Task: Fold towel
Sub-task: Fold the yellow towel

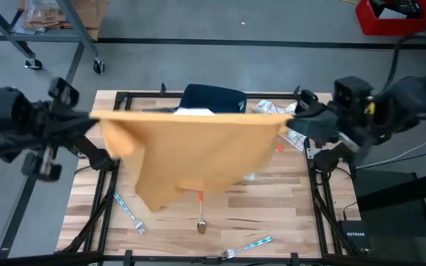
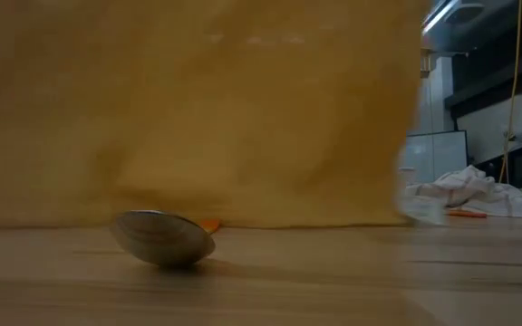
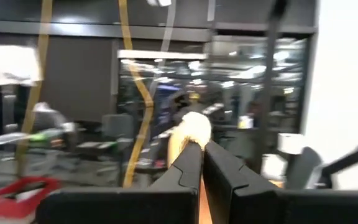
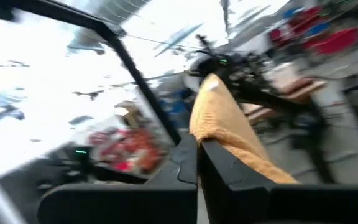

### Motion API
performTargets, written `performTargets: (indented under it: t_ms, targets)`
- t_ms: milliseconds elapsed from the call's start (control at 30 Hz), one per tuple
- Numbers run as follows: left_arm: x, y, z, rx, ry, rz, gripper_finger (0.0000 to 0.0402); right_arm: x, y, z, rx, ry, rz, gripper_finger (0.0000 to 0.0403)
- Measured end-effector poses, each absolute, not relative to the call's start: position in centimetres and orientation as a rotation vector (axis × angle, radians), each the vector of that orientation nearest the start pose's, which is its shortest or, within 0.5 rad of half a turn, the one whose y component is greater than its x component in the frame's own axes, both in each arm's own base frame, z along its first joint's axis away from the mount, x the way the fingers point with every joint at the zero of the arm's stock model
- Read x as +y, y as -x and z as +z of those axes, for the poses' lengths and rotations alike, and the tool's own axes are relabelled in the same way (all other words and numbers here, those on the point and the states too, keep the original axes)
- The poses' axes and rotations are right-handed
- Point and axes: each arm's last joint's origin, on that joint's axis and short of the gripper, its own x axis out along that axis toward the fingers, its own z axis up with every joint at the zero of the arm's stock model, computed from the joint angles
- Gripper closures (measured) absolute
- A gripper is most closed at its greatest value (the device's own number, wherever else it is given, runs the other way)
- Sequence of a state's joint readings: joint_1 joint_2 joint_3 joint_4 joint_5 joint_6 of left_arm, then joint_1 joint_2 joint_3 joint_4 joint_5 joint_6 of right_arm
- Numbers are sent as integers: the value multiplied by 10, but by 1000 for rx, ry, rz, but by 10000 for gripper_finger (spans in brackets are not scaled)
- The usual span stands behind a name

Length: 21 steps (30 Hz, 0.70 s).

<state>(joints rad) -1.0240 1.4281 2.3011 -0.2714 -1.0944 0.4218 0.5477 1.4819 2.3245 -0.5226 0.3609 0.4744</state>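
Observation:
The towel's top edge is taut and its lower edge slanted (image 1: 197, 191), so both of the robot's grippers should next come down together and lay the lower edge flat on the table before folding.
The orange towel (image 1: 198, 148) hangs spread out above the table, its top edge stretched between my two grippers. My left gripper (image 1: 95, 117) is shut on the towel's upper left corner and my right gripper (image 1: 293, 122) on its upper right corner, both high over the table's far half. In the low view the towel (image 2: 198, 109) fills most of the picture like a curtain. Its lower edge (image 2: 270, 224) hangs close to the tabletop; whether it touches, I cannot tell. The lower left corner (image 1: 150, 199) droops farther toward the near edge. My left gripper (image 3: 202, 149) pinches the towel's upper left corner (image 3: 191, 127) between its two fingers, and a small bunch of cloth sticks out past the fingertips. The fingers point roughly level. The top edge runs taut from here toward the other gripper. My right gripper (image 4: 199, 146) pinches the towel's upper right corner (image 4: 213, 106) between its two fingers, bunched, with cloth showing beyond and beside the fingertips. The fingers point roughly level. The towel hangs below the hold, its top edge (image 1: 198, 116) drawn straight.
A spoon (image 1: 201, 222) lies on the table under the towel's lower edge, close in the low view (image 2: 163, 237). Two forks (image 1: 130, 213) (image 1: 250, 246) lie nearer the front. A dark object (image 1: 213, 96) and crumpled white cloth (image 2: 465, 190) sit at the far edge.

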Motion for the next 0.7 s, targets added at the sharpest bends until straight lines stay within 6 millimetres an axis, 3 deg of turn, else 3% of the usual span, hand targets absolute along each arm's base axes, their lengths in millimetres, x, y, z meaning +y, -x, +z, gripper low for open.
performTargets:
  t_ms: [167,367,700]
  targets:
    - [-144,-112,639,-352,66,32,401,104,-169,630,-318,-673,377,398]
    - [-146,-109,647,-416,-17,72,401,105,-168,634,-364,-694,391,398]
    - [-134,-105,652,-384,-91,212,401,98,-169,634,-408,-670,145,398]
